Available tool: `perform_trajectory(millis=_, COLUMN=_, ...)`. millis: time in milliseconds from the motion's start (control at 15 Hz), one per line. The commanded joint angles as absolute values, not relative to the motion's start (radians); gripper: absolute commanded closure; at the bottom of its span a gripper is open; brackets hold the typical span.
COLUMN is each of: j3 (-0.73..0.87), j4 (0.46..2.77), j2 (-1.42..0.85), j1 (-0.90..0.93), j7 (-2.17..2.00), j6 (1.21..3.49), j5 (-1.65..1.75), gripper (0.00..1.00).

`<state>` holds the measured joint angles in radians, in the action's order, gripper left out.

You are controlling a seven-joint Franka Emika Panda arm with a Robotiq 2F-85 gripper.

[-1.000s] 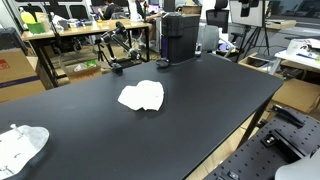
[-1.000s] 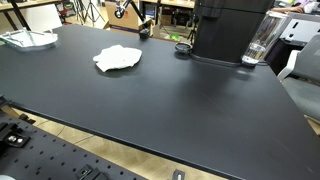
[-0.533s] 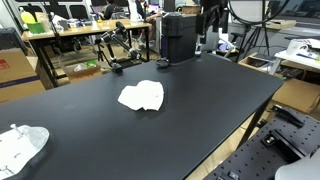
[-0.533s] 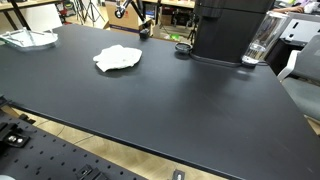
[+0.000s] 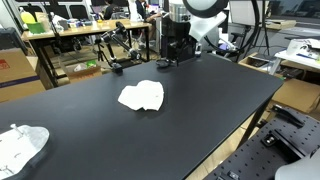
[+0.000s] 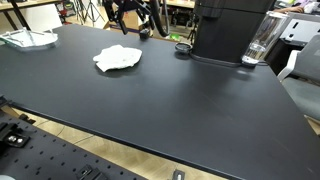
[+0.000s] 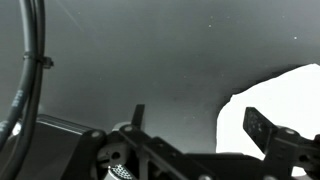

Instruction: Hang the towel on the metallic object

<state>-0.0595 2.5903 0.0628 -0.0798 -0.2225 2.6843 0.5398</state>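
Note:
The white towel lies apart from other things under my open gripper, so I should keep going over and down until my fingers straddle the towel's middle.
A crumpled white towel lies on the black table, toward its far side; it also shows in an exterior view. My arm and gripper hang above the back of the table, well above the towel. They show at the top edge of an exterior view. In the wrist view the gripper is open and empty, with the towel below and to the right of the fingers. I cannot tell which thing is the metallic object.
A black coffee machine stands at the table's back edge, seen also in an exterior view with a glass jug beside it. A small dark round item lies near it. A flat, pale plate with pins sits at a table corner.
My arm has come into both exterior views from the top and now hangs over the back of the table. The towel has not moved.

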Motion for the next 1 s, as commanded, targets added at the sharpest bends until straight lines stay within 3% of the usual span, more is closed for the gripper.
perform_trajectory(millis=0, j3=-0.059, j4=2.569, j2=-0.019, j1=-0.045, j7=-0.306, j6=2.748, j5=0.559, gripper=0.0)
perform_trajectory(millis=933, j3=-0.156, j4=2.494, j2=-0.304, j1=-0.023, j7=-0.211, j6=2.985, j5=0.502, gripper=0.0)
